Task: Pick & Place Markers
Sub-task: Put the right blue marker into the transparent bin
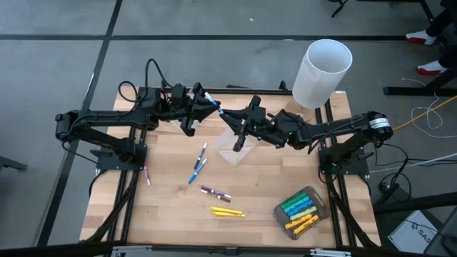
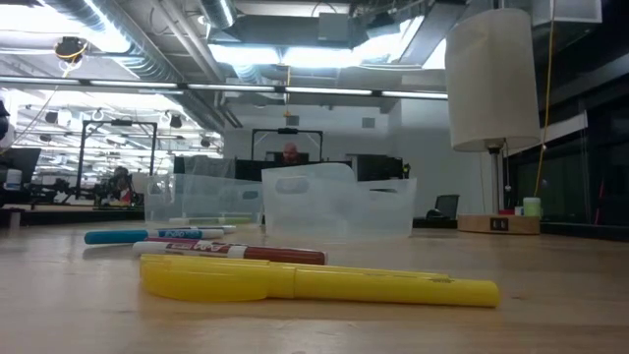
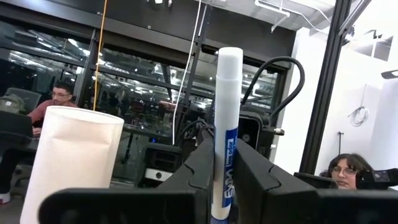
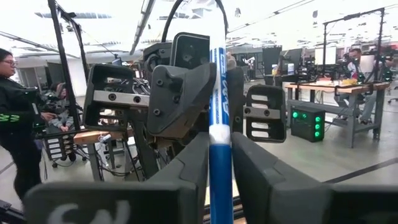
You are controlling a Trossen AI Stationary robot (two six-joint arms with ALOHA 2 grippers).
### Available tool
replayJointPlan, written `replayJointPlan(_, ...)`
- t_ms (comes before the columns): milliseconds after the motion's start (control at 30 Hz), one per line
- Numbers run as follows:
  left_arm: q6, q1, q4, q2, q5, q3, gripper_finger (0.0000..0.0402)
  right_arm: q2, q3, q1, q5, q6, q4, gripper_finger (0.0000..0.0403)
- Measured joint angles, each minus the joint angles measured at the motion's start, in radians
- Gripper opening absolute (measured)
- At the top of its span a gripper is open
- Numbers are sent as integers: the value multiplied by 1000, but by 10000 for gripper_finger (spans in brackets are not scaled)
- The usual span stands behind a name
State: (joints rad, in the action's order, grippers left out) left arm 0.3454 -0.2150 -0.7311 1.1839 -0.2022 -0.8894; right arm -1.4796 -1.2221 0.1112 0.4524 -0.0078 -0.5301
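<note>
My left gripper is holding the marker's body while my right gripper is pinning the marker's blue cap [image 4: 221, 179]. So next my right gripper opens and moves away.
Above the far middle of the table, my left gripper [image 1: 208, 104] and my right gripper [image 1: 235, 123] face each other, both shut on one white marker with a blue cap [image 1: 215, 106]. It stands roughly upright, white tail up, in the left wrist view [image 3: 227, 93] and the right wrist view [image 4: 219, 93]. Other markers lie flat on the wood: two blue-and-white ones [image 1: 199, 164], a maroon one [image 1: 215, 193], yellow ones [image 1: 227, 212] and one by the left frame [image 1: 147, 175]. In the low view, yellow [image 2: 314, 283], maroon [image 2: 236, 253] and blue [image 2: 147, 235] markers show; the grippers do not. My left gripper pinches the marker's body at its blue printed label [image 3: 225, 168] between the two fingers, coming level from the table's left and lying across the marker. My right gripper pinches the blue cap [image 4: 220, 168], the lower end, between its two fingers, level from the right. The marker is lifted clear.
A clear tub [image 1: 233, 147] stands under the grippers, and the low view shows two clear tubs [image 2: 339, 202]. A tub of coloured markers [image 1: 301, 210] sits near the right front corner. A tall white cylinder [image 1: 321, 71] stands at the far right edge. People sit in the room behind.
</note>
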Motion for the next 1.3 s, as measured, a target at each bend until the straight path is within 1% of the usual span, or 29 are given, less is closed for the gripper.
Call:
replayJointPlan(167,0,-1,2,0,1,0,32,0,0,0,2,-1,-3,110)
replayJointPlan(267,0,-1,2,0,1,0,32,1,0,0,4,-3,-3,126)
replayJointPlan(467,-9,-4,2,0,0,0,32,16,0,5,5,-27,10,132)
replayJointPlan(567,-9,-4,2,0,0,0,32,39,0,5,3,-25,71,131)
replayJointPlan(633,-10,-4,4,0,-6,0,32,57,0,8,-7,-18,127,125)
replayJointPlan(733,-10,-4,6,0,-9,0,32,90,0,15,-8,-4,211,104)
replayJointPlan(900,-9,-4,9,0,-9,0,32,134,0,30,-14,3,326,52)
replayJointPlan(1033,-9,-4,9,0,-11,0,32,164,0,32,-63,6,388,9)
replayJointPlan(1200,-9,-4,9,0,-28,0,32,190,0,32,-123,36,471,10)
replayJointPlan(1300,-8,-4,9,0,-28,0,32,202,0,32,-161,53,531,4)
